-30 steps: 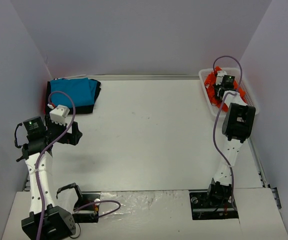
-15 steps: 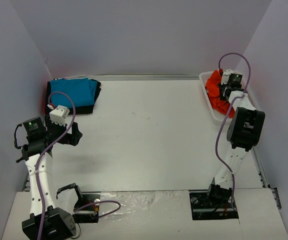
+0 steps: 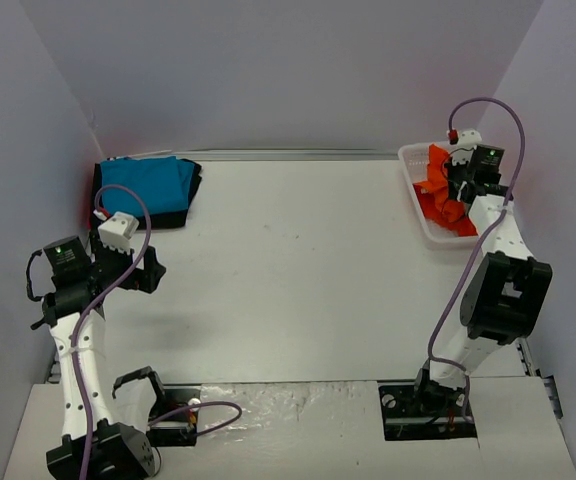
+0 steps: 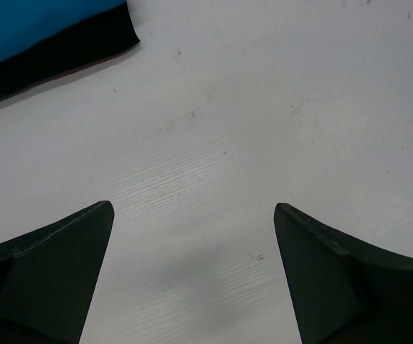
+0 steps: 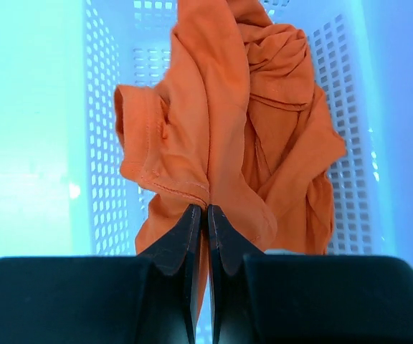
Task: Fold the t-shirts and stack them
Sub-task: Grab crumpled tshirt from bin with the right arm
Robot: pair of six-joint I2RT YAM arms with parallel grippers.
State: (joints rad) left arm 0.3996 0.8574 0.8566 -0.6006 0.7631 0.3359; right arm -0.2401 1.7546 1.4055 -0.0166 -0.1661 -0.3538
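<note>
My right gripper is pinching a fold of the orange-red t-shirt (image 5: 196, 179), and since the table's middle (image 3: 333, 255) is clear, I should next swing the fold out of the bin toward it and let go just past the bin's side.
An orange-red t-shirt (image 5: 214, 136) hangs bunched over the white mesh basket (image 5: 106, 136), pinched by my right gripper (image 5: 207, 209), which is shut on a fold of it. From above, the same orange-red t-shirt (image 3: 438, 192) is lifted partly out of the basket (image 3: 415, 200) at the back right, under my right gripper (image 3: 455, 190). A folded turquoise-blue t-shirt (image 3: 146, 185) lies on a folded black t-shirt (image 3: 173, 215) at the back left. My left gripper (image 3: 128, 262) hovers open in front of that stack, over bare table (image 4: 214, 158), holding nothing.
Grey walls enclose the table on three sides. The basket sits against the right wall. A corner of the turquoise-blue t-shirt (image 4: 34, 21) and the black t-shirt (image 4: 63, 54) shows at the top left of the left wrist view.
My right arm has risen and stretched back over the basket, pulling the orange-red t-shirt up with it. The left arm has barely moved.
</note>
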